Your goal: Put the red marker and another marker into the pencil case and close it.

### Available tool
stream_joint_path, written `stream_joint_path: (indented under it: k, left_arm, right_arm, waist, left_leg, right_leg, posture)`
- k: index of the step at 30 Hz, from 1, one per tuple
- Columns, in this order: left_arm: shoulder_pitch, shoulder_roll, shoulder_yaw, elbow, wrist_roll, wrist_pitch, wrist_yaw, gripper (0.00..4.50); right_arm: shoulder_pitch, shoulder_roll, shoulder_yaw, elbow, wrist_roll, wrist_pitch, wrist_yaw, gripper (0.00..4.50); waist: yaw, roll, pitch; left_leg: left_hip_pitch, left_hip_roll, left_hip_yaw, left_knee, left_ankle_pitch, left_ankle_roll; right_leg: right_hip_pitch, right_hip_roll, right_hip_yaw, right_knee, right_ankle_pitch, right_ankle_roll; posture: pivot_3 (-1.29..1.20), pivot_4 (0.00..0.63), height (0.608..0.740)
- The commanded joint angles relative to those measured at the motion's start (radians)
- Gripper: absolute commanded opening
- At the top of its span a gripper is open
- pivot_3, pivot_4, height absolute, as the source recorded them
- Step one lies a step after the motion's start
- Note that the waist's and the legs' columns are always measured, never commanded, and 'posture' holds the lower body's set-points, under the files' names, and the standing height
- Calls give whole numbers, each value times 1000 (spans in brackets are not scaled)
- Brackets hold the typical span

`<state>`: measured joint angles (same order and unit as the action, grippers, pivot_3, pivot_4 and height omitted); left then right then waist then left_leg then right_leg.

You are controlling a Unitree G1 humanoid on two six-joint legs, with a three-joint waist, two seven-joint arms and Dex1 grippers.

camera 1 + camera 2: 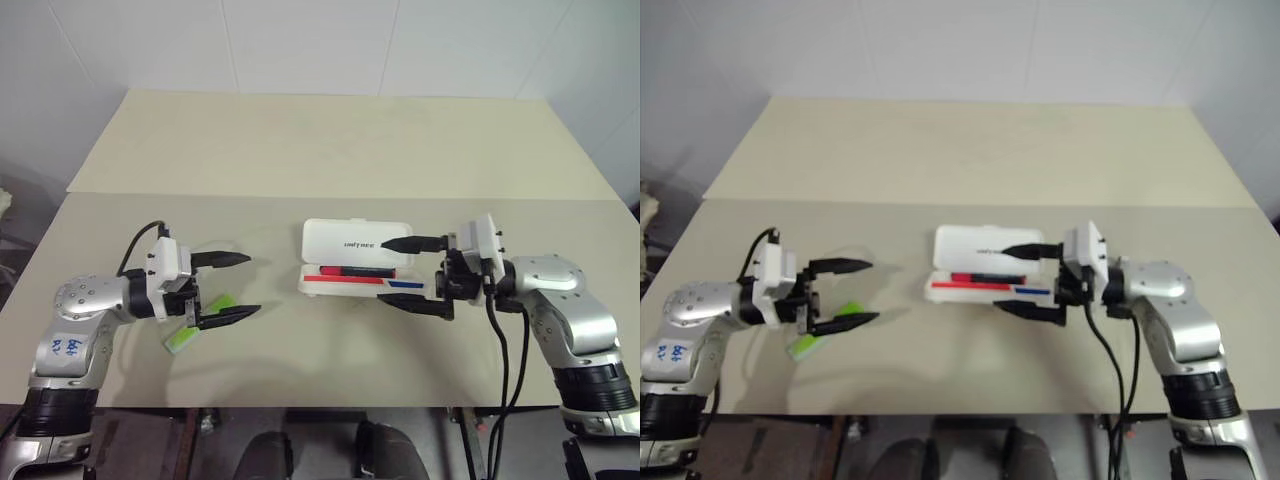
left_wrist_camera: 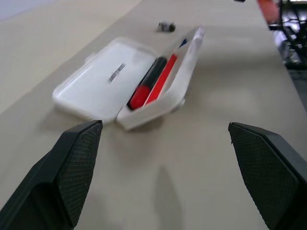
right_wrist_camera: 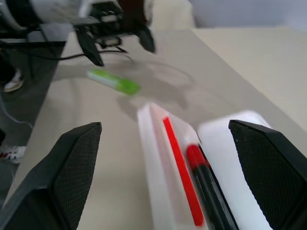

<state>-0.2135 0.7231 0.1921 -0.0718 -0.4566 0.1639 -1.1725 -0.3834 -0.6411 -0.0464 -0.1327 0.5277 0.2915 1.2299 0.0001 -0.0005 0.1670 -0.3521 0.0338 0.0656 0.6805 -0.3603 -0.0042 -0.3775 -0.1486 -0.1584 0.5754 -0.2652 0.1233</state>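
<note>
The tray's front edge [image 2: 184, 79] is tilted up over its shadow, so I expect the pencil case [image 1: 356, 262] to tip forward flat when I put the lime-green marker in.
The white pencil case [image 1: 330, 240] lies open at mid-table, its lid laid back flat. The red marker [image 1: 350, 271] rests inside its tray beside a thin red stripe, red cap toward my left. The lime-green marker [image 1: 183, 339] lies on the table at the left, just under and behind my left gripper [image 1: 252, 285]. That gripper is open and empty, and it points toward the case. My right gripper [image 1: 390, 270] is open and empty too. It hovers at the case's right end, one finger over the lid and one in front of the tray. The right wrist view shows the red marker [image 3: 206, 177] and the green marker [image 3: 115, 81].
The beige table [image 1: 320, 160] stretches far behind the case, with a seam line across it. The front edge runs close below both arms. Black cables hang from my right wrist [image 1: 500, 340].
</note>
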Motion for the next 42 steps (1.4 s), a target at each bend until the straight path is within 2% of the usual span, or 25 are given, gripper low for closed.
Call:
stream_joint_path:
  k: [1,7,11,18,25,34,42]
  left_arm:
    - [66,27,77,-34,-18,-17,22,4500]
    - [139,27,105,-52,-20,-16,41,4500]
    - [184,24,119,-66,-9,-16,79,4500]
    - [289,18,165,-104,-11,4,143,4500]
    - [366,8,185,-121,-5,10,199,4500]
    - [473,-15,226,-76,11,-49,225,4500]
    - [434,-13,204,1,29,-86,220,4500]
  right_arm:
    - [17,-22,-56,-47,37,17,-31,4477]
    - [-16,-6,-12,-1,36,53,-32,4477]
    - [-66,43,14,69,22,50,-50,4477]
    - [-68,4,-4,84,38,64,-8,4477]
    - [-104,42,21,97,42,71,-12,4477]
    - [-95,-15,15,22,39,68,32,4477]
    - [-61,-69,12,-22,42,-65,183,4477]
  waist:
    - [-1,0,0]
    - [0,0,0]
    - [-3,0,0]
    - [0,0,0]
    - [-2,1,0]
    - [0,1,0]
    - [-2,0,0]
  left_leg:
    - [0,0,0,0,0,0]
    - [0,0,0,0,0,0]
    - [0,0,0,0,0,0]
    - [0,0,0,-2,-2,0]
    - [0,1,1,-2,-2,1]
    - [0,1,0,-2,-3,1]
    - [0,1,1,-2,-3,1]
  right_leg:
    - [0,0,0,0,0,0]
    - [0,0,0,0,0,0]
    - [0,0,0,0,0,0]
    - [-2,0,0,0,0,0]
    - [-2,0,0,0,0,0]
    - [-2,0,0,0,0,-1]
    - [-3,0,0,0,0,-1]
  posture:
    - [0,150,740]
    - [0,150,740]
    - [0,150,740]
    - [0,150,740]
    - [0,150,740]
    - [0,150,740]
    - [0,150,740]
